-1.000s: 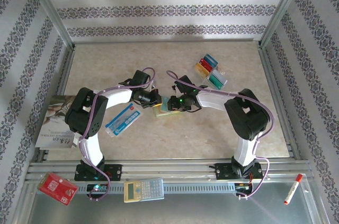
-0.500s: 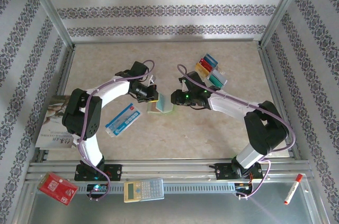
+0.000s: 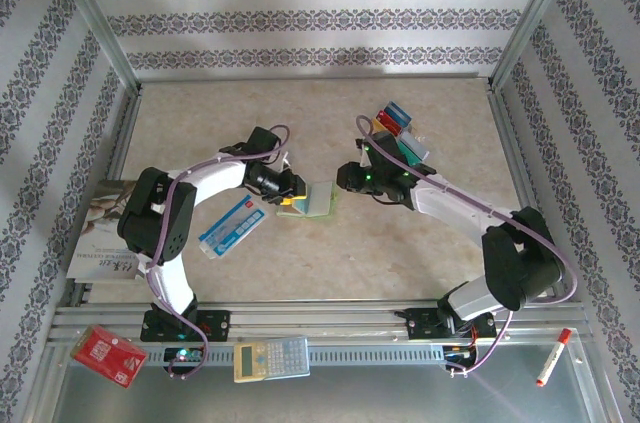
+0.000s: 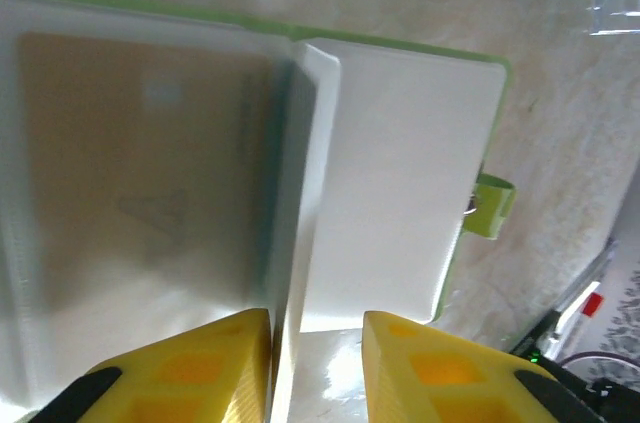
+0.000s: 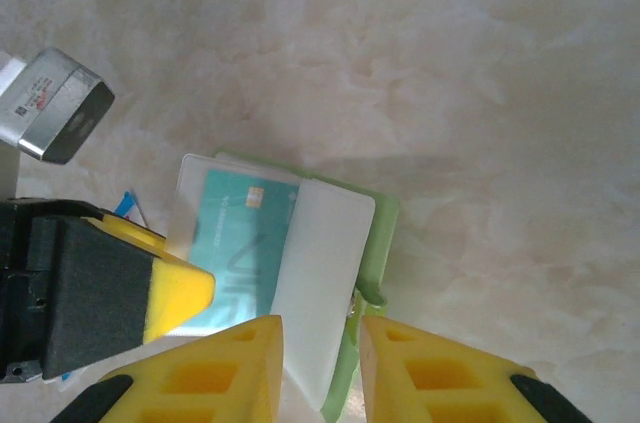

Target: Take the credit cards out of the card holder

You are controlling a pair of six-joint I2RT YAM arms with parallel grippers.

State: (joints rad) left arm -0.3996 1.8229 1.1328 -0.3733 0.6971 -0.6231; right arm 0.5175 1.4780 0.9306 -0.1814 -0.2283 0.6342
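Next, I lay the sleeve over the white page [image 4: 405, 168] before I pull the card out, because the sleeve with the teal card [image 4: 308, 158] is standing on edge in my left gripper.
The lime-green card holder [image 3: 318, 201] lies open on the table between my two grippers. My left gripper [image 3: 290, 197] sits at its left edge. In the left wrist view its yellow fingers [image 4: 225, 363] stand apart, and the edge of a white inner flap [image 4: 390, 173] lies in the gap, untouched on the right side. A teal card [image 5: 235, 238] sits behind a clear sleeve of the card holder [image 5: 378, 233]. My right gripper [image 3: 343, 178] hovers just right of it, open [image 5: 320, 328], with nothing between the fingers. Several cards [image 3: 397, 133] stand in a clear plastic holder at the back right.
A blue-and-white packet [image 3: 232, 225] lies left of the card holder, under the left arm. A booklet [image 3: 100, 233] sits at the table's left edge. On the near rail are a red board [image 3: 108, 355], a calculator [image 3: 272, 358] and a red marker [image 3: 553, 356].
My left gripper's jaws have parted at the card holder's edge. The right gripper has pulled back from the card holder toward the right, its arm stretching out. The card holder now lies open flatter.
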